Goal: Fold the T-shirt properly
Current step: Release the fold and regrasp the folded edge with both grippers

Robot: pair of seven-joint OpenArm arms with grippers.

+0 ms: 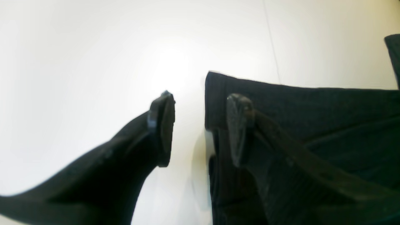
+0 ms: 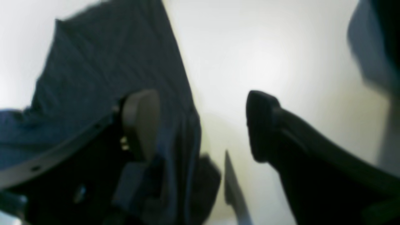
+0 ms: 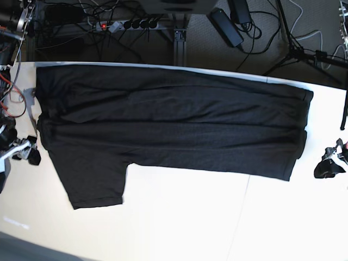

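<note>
My grippers will fold the edge over while the black T-shirt's sleeve sticks out well past the body's outward edge (image 3: 129,162), so its tip (image 3: 98,200) will drag along but still poke out.
The black T-shirt (image 3: 163,130) lies spread across the white table (image 3: 217,228), its long body folded over itself, with one sleeve (image 3: 92,179) sticking out toward the near edge at the left. My left gripper (image 1: 200,128) is open just off the shirt's right end; one finger (image 1: 239,128) hovers over the cloth corner (image 1: 297,118), the other over bare table. My right gripper (image 2: 200,125) is open at the shirt's left end, with cloth (image 2: 109,62) under one finger (image 2: 140,122). Neither holds anything. In the base view the left gripper (image 3: 328,167) and the right gripper (image 3: 27,152) flank the shirt.
Behind the table's far edge lie a power strip (image 3: 128,24), tangled cables, a black adapter (image 3: 225,27) and stand legs (image 3: 179,38). A thin seam (image 3: 239,217) runs across the tabletop. Bare white surface stretches along the near side.
</note>
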